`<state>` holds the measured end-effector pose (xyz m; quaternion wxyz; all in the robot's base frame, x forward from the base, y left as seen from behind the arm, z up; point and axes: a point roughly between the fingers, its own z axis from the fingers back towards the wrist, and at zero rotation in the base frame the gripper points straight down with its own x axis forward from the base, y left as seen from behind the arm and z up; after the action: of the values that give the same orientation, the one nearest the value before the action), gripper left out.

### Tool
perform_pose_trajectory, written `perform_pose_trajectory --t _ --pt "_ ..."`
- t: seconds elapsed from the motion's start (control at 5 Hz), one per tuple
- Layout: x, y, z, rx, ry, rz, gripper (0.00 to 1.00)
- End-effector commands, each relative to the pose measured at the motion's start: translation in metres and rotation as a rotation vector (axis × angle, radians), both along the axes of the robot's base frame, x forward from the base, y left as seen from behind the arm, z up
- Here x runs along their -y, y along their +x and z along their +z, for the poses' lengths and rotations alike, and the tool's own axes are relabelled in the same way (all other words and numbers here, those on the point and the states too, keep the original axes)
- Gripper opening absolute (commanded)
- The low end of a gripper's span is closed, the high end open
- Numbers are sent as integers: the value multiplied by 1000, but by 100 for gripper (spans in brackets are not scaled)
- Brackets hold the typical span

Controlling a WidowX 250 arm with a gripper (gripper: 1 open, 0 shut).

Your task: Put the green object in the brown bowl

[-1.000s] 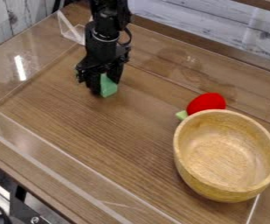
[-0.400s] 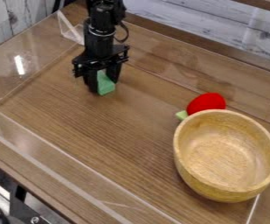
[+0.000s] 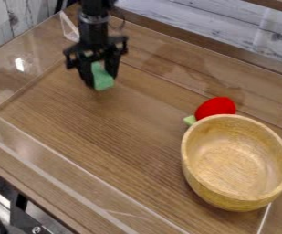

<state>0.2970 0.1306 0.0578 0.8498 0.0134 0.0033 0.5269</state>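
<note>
My gripper should keep going toward the empty brown bowl (image 3: 235, 163) and let go inside the bowl's rim, as the green object (image 3: 103, 77) hangs in its fingers and the way is open.
The green object (image 3: 101, 79), a light-green block, hangs between the black fingers of my gripper (image 3: 97, 73), which is shut on it, a little above the wooden table at upper left. The gripper points straight down and its fingers cover the block's upper part. The brown bowl (image 3: 237, 161), a large round wooden bowl with a thick rim, sits empty at lower right, well away from the gripper.
A red round fruit toy (image 3: 214, 109) with a small green stem lies just behind the bowl's far rim. Clear plastic walls (image 3: 21, 137) edge the wooden table on the left and front. Bare wood lies between the gripper and the bowl.
The gripper has risen with the green block in it and shifted left and toward the back; the block has come off the table. Bowl and red toy have not moved.
</note>
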Motion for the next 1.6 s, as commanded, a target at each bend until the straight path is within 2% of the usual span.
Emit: perform_pose_trajectory --t 0.0,0.2,0.4,0.6,1.0,1.2,1.4 --pt "9 1 51 104 -2 -78 0" --pt "40 -3 70 118 -25 -98 0" --pt "77 -11 78 119 -42 -132 0" --pt "120 -20 68 110 -56 -208 0" --pt "204 -37 37 91 -81 -280 0" --pt "236 -45 39 86 -92 -336 0" --pt "251 -53 42 89 -94 -387 0"
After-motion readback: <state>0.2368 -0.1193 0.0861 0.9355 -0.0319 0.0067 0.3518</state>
